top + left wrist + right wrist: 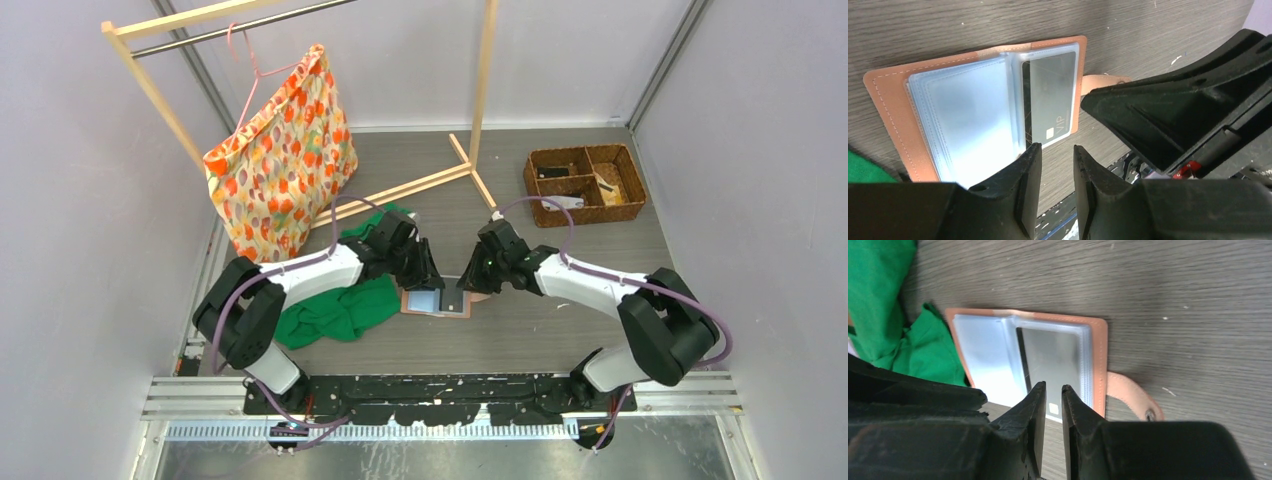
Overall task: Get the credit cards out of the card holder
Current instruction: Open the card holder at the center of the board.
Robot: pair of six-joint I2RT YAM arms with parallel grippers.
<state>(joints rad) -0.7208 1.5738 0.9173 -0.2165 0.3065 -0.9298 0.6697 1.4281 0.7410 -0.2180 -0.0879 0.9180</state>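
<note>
I can see the dark grey card's black-striped edge (1027,100) lying at the card holder's fold, closer to my left gripper, so I should pinch the card by that edge (1028,134) with my left gripper.
The salmon-pink card holder (437,300) lies open flat on the table between both grippers. Its pale blue-grey plastic sleeves face up (893,115) (1100,355). A dark grey card (1048,95) (1050,355) sits in the right-hand sleeve, its near end with a small white square still inside. The snap tab (1100,80) (1130,392) lies to the right. My left gripper (428,278) (1055,150) hovers at the holder's near edge, slightly open and empty. My right gripper (478,275) (1053,387) hovers over the card's near end, jaws a narrow gap apart, nothing between them.
A green cloth (340,310) (883,290) lies right beside the holder's left edge. A brown wicker basket (585,185) stands at the back right. A wooden rack with an orange patterned bag (280,160) stands at the back left, its foot (400,190) behind the grippers.
</note>
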